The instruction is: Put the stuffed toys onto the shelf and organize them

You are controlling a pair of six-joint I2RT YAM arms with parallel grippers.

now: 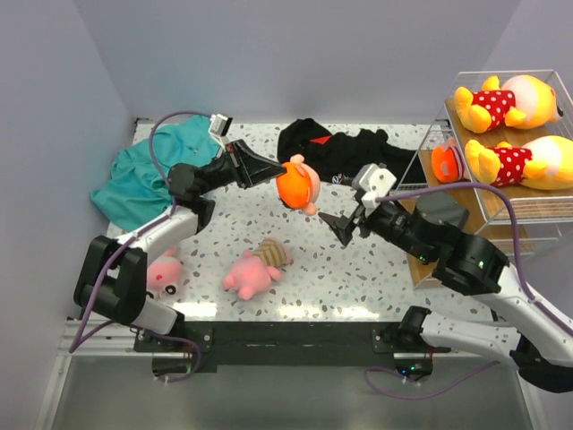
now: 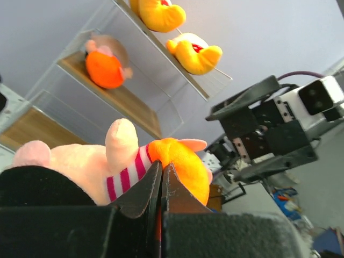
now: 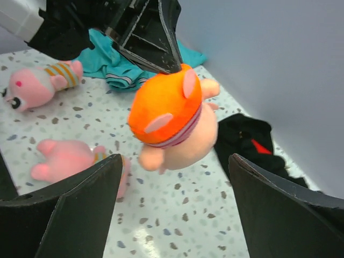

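Note:
I can see the orange-headed toy lies crosswise [image 2: 131,166] at the ends of my left gripper's fingers. My right gripper should hold its pink ear [image 3: 159,122] while my left gripper takes a new grip on the toy.
My left gripper [image 1: 282,170] is shut on a stuffed toy [image 1: 298,184] with an orange head, pink body and striped top, and holds it in the air above the table's middle. The left wrist view shows its jaws [image 2: 162,166] pinched on the orange head [image 2: 185,166]. My right gripper [image 1: 338,228] is open and empty, just right of and below that toy; in the right wrist view [image 3: 174,157] the toy [image 3: 166,115] hangs ahead of the spread fingers. The shelf [image 1: 528,208] stands at the right with two yellow bears [image 1: 506,100] [image 1: 524,161] on top and an orange-headed toy [image 1: 445,161] lower down.
Two pink pigs [image 1: 258,266] [image 1: 164,273] lie on the speckled table near the front left. A teal shirt [image 1: 152,170] lies at the back left and a black garment [image 1: 345,148] at the back middle. Grey walls close in the left and back.

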